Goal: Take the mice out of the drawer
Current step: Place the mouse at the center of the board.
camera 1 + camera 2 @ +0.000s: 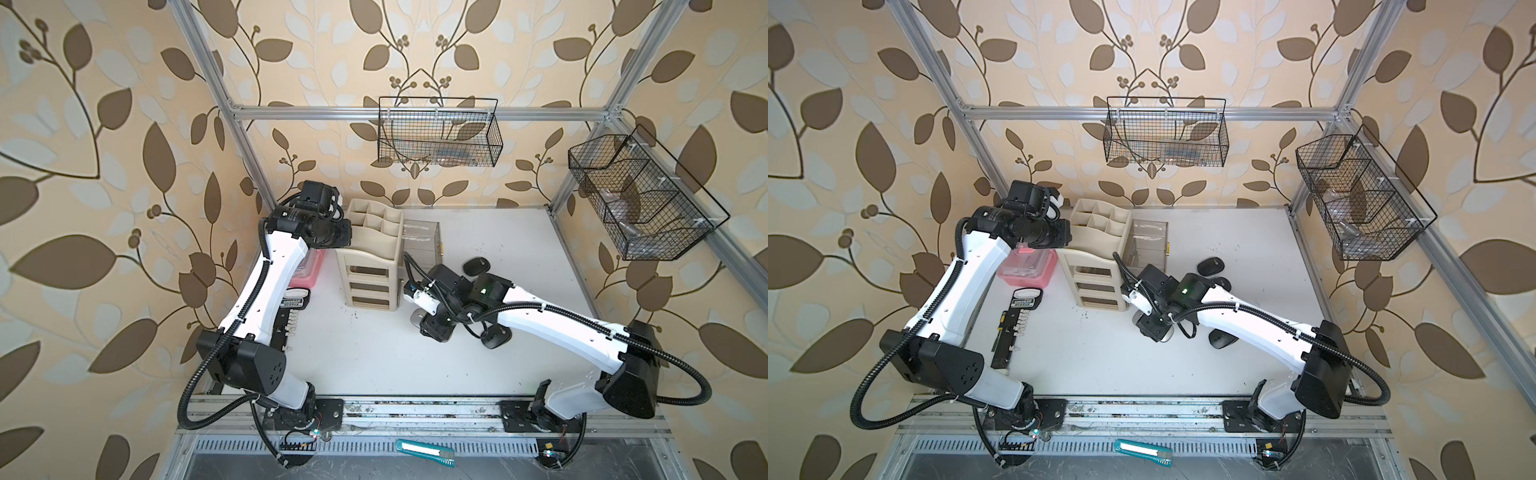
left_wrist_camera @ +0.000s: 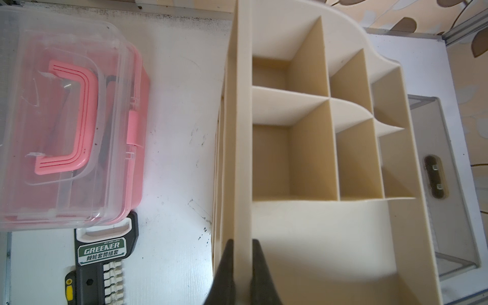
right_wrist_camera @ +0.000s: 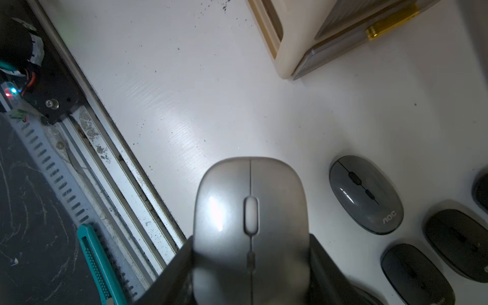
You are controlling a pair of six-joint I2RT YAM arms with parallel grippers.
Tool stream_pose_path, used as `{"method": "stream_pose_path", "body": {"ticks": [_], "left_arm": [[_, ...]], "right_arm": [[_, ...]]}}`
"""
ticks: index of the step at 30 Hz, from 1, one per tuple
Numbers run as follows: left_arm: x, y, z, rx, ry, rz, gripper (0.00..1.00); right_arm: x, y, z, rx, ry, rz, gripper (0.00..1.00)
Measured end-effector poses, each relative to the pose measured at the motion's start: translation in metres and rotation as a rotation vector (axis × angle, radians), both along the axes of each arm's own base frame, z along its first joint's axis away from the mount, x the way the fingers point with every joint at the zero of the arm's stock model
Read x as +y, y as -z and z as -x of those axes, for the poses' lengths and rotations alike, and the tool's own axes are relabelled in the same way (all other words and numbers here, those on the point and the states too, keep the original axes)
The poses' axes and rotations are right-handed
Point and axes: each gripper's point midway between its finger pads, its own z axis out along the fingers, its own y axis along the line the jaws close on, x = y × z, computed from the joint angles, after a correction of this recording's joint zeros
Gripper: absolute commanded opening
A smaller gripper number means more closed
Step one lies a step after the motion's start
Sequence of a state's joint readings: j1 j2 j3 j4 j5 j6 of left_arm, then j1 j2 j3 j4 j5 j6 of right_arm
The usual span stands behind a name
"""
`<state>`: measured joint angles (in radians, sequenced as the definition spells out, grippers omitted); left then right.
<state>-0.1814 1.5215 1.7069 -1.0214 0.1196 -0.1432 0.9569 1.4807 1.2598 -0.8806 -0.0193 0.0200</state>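
The silver mouse [image 3: 250, 218] is hanging with its wheel up over open table [image 1: 450, 350], clear of the dark grey mouse. My right gripper should continue to go down until the silver mouse touches down.
My right gripper [image 3: 250, 237] is shut on the silver mouse [image 3: 250, 200], one finger on each of its sides, low over the white table [image 1: 353, 353] in front of the beige organizer [image 1: 370, 257]. In both top views that mouse [image 1: 415, 319] peeks out from under the wrist. A dark grey mouse [image 3: 365, 194] and black mice [image 3: 417, 274] [image 3: 459, 244] lie on the table beside it. More black mice [image 1: 477, 265] [image 1: 494, 336] show from above. The clear drawer [image 1: 422, 237] stands beside the organizer. My left gripper [image 2: 241, 244] is shut on the organizer's wall [image 2: 241, 132].
A pink lidded box [image 2: 66, 118] and a socket set [image 2: 105, 253] lie left of the organizer. A teal utility knife [image 1: 424, 451] rests on the front rail. Wire baskets [image 1: 438, 133] [image 1: 640, 199] hang on the back and right frame.
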Motion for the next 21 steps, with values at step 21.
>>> {"method": "stream_pose_path", "body": {"ticks": [21], "left_arm": [[0.008,0.001,-0.002,-0.002,-0.041,-0.032,0.0]], "right_arm": [[-0.008,0.097,0.014,0.004,-0.195,0.226,0.51]]}}
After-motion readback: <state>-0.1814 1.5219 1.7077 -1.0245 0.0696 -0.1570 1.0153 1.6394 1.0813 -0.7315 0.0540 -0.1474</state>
